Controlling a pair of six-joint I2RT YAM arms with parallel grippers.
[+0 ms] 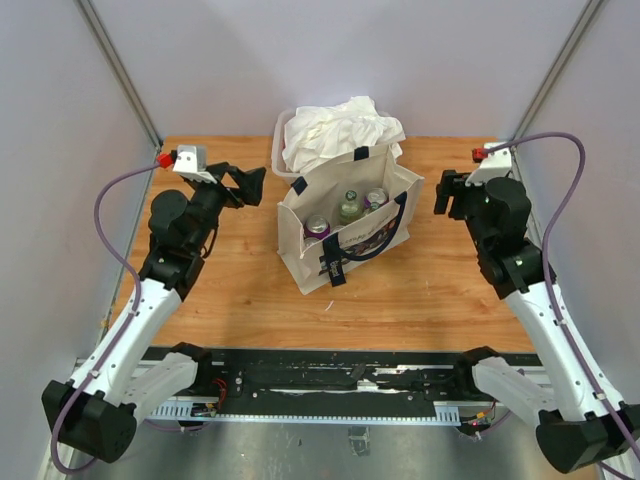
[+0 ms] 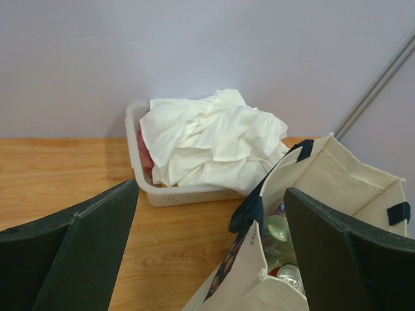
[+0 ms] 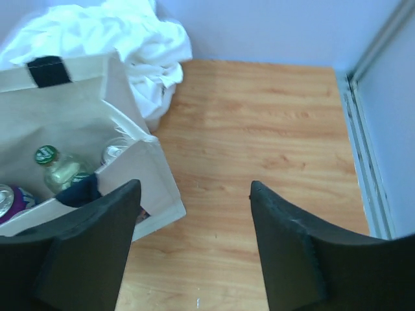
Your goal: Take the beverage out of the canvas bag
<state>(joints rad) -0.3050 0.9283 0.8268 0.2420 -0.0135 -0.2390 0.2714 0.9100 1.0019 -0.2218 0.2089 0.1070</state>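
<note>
My gripper will uncover a red can behind the canvas bag's front side (image 1: 372, 240) when it pulls it open, because red (image 2: 275, 271) shows beside a silver top.
The cream canvas bag (image 1: 385, 190) with navy handles stands open at the table's middle. Inside it are four drinks: two purple cans (image 1: 316, 226), a green-capped bottle (image 1: 349, 206) and a red can (image 1: 376, 198). My left gripper (image 1: 250, 185) hovers open just left of the bag. In the left wrist view the bag's rim (image 2: 337, 175) and a handle lie before that gripper (image 2: 211, 188). My right gripper (image 1: 445, 192) is open to the right of the bag, holding nothing. The right wrist view shows the bag (image 3: 71, 110), the bottle (image 3: 55, 165) and the gripper (image 3: 194, 184) over bare wood.
A clear plastic tub (image 1: 279, 140) heaped with white cloth (image 1: 340, 130) stands right behind the bag, touching it. Grey walls with metal posts close in the table on the left, right and back. Bare wood lies on both sides of the bag.
</note>
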